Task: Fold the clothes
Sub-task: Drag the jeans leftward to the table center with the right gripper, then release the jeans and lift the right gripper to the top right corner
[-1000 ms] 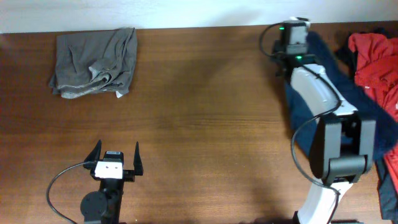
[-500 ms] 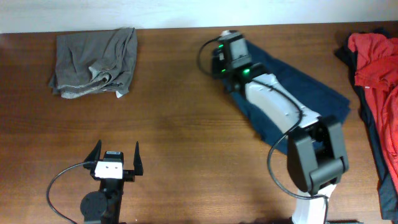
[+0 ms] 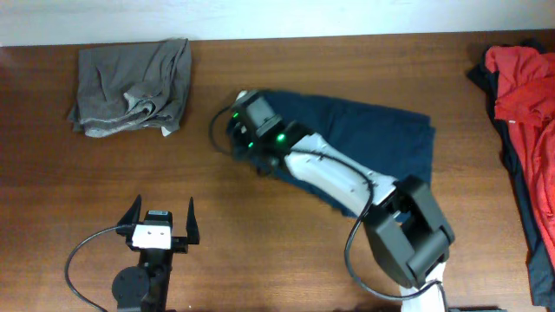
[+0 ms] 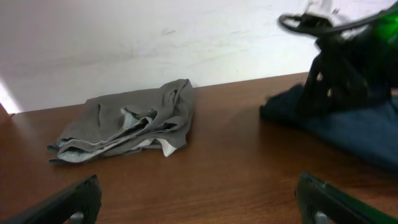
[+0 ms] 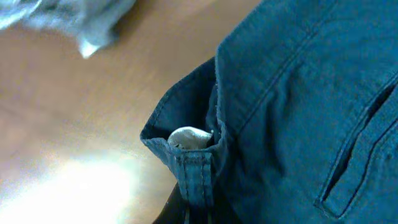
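Observation:
My right gripper should keep pulling until the navy garment lies flat, and then let go. Its fingers hold the waistband edge [image 5: 196,163], and there is clear wood before the grey garment.
The clothes lie in three places. A dark navy garment [image 3: 373,134] is spread flat at the table's middle; in the right wrist view its pinched corner and a pocket slit show, with bare table at the left. My right gripper [image 3: 232,137] is at that garment's left end, shut on the corner; only the finger bases show at the bottom of the right wrist view. A grey garment [image 3: 132,87] [image 4: 127,124] lies crumpled at the back left. A red garment [image 3: 525,78] sits at the far right. My left gripper [image 3: 161,218] [image 4: 199,208] stands open near the front edge, holding nothing.
More dark cloth [image 3: 531,199] lies under and below the red garment along the right edge. The right arm [image 3: 347,178] stretches diagonally over the navy garment from the front right. Bare wood table [image 3: 286,234] lies between the two arms. A white wall [image 4: 155,37] backs the table.
My right arm swung left from the far right corner to the middle, dragging the navy garment with it and spreading it out. The left arm and the grey garment stayed put.

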Robot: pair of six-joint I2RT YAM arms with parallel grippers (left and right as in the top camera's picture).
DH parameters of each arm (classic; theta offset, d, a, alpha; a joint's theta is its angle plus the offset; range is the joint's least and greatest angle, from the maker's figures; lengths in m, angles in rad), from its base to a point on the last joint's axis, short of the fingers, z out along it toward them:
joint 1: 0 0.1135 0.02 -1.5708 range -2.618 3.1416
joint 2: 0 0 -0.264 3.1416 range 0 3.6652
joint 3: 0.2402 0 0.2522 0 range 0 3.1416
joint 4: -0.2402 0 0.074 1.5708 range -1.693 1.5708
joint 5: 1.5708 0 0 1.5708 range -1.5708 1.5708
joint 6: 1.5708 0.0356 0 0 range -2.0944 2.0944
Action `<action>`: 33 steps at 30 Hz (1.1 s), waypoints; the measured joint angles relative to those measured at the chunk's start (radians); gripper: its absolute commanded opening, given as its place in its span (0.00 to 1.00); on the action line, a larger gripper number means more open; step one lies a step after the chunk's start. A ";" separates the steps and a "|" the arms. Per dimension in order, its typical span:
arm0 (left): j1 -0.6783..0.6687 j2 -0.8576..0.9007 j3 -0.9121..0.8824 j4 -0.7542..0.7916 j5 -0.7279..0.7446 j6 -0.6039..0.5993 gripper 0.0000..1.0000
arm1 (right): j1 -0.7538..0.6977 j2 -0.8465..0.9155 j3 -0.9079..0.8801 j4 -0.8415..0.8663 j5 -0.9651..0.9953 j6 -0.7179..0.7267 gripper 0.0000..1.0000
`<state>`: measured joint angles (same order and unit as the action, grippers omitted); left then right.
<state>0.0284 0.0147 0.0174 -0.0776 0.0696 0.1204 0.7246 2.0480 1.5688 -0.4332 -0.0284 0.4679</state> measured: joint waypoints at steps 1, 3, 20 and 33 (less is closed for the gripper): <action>0.000 0.000 0.000 0.000 0.000 0.000 0.99 | 0.020 0.000 0.000 -0.003 -0.003 0.007 0.04; 0.000 0.000 0.000 0.000 0.000 0.000 0.99 | 0.056 0.000 0.000 -0.005 -0.008 0.027 0.04; 0.000 0.000 0.000 0.000 0.000 0.000 0.99 | 0.204 0.000 0.000 -0.046 -0.042 0.113 0.13; 0.000 0.000 0.000 0.000 0.000 0.000 0.99 | 0.177 0.000 0.000 -0.057 -0.018 0.093 0.52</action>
<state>0.0284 0.0147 0.0174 -0.0776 0.0696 0.1204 0.9012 2.0480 1.5692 -0.4904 -0.0460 0.5613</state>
